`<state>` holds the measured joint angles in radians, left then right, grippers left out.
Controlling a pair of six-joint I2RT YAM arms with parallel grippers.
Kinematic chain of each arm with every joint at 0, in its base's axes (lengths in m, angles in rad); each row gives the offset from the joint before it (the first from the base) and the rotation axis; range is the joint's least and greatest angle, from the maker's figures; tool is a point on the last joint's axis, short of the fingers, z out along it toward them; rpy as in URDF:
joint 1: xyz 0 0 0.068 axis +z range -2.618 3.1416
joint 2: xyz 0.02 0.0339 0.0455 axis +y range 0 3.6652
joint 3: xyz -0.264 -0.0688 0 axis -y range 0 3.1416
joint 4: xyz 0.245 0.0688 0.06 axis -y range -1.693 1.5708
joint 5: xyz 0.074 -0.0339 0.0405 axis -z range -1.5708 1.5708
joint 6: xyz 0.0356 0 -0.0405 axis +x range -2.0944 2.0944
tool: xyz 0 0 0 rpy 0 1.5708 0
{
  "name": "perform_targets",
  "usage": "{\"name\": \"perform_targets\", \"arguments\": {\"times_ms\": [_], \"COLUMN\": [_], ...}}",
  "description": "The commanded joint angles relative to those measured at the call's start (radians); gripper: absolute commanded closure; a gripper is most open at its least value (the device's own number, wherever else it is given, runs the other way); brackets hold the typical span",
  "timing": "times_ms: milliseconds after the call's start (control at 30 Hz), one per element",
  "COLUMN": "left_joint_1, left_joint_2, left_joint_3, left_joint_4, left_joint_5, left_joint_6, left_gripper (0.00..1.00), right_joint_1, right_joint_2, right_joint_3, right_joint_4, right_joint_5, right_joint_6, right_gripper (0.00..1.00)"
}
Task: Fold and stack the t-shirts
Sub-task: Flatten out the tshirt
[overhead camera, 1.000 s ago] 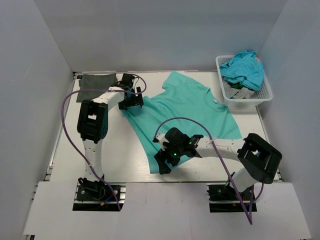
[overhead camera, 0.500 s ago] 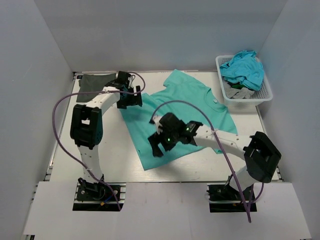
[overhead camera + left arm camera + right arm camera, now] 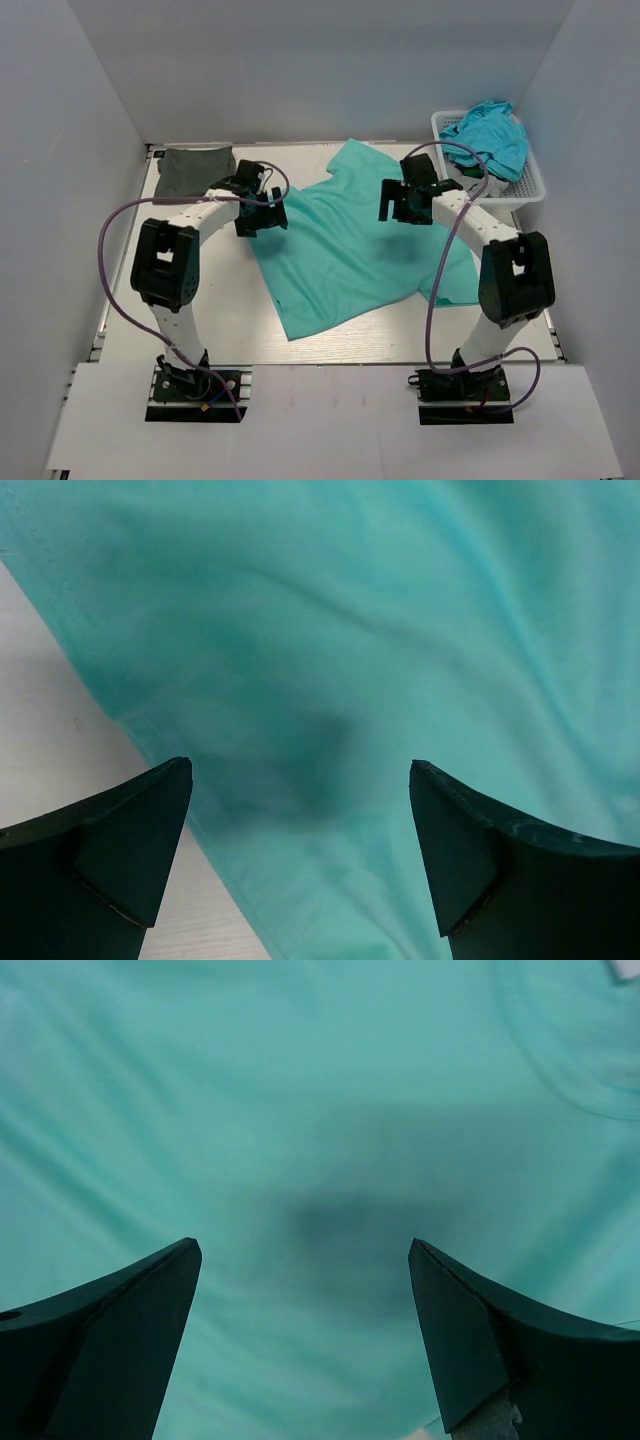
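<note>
I should pull the t-shirt square first, because the teal-green t-shirt's hem [image 3: 268,285] runs at a slant across the table. Then my left gripper should take the near hem corner [image 3: 291,335] to fold.
A teal-green t-shirt [image 3: 350,250] lies spread out and slightly rumpled across the middle of the table [image 3: 215,330]. A dark olive t-shirt [image 3: 195,168], folded square, rests at the far left corner. My left gripper [image 3: 262,215] hovers open over the teal shirt's left edge; the left wrist view shows the teal cloth [image 3: 330,650] and bare table [image 3: 60,730] between its fingers. Over the shirt's chest, near the collar, my right gripper [image 3: 405,205] is open, and its wrist view shows the teal cloth [image 3: 300,1140] and the neckline [image 3: 560,1070]. Neither gripper holds anything.
A white plastic basket [image 3: 530,190] at the far right corner holds a heap of blue, green and grey clothes [image 3: 487,135]. Grey walls close in the table on three sides. Purple cables loop from both arms.
My right arm has swung from the shirt's near bottom hem up to the chest near the collar. The near hem now lies flatter. My left gripper shifted slightly toward the front of the table.
</note>
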<state>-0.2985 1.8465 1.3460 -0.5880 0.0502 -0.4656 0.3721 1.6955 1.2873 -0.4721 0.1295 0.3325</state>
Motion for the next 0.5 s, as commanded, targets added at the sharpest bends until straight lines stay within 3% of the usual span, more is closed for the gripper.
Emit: {"name": "perform_targets", "arguments": {"times_ms": [0, 233, 467], "left_joint_1": [0.001, 0.024, 0.058], "left_joint_2": [0.031, 0.235, 0.419], "left_joint_3": [0.01, 0.2, 0.464], "left_joint_4": [0.066, 0.044, -0.03], "left_joint_5": [0.008, -0.042, -0.099], "left_joint_6": [-0.021, -0.01, 0.047], "left_gripper": [0.0, 0.0, 0.0], "right_joint_1": [-0.077, -0.18, -0.176], "right_joint_2": [0.067, 0.188, 0.129], "right_joint_3": [0.053, 0.037, -0.17], "right_joint_4": [-0.033, -0.007, 0.026], "right_joint_5": [-0.016, -0.082, -0.12], "right_joint_6": [-0.021, -0.01, 0.014], "right_gripper": [0.1, 0.1, 0.11]}}
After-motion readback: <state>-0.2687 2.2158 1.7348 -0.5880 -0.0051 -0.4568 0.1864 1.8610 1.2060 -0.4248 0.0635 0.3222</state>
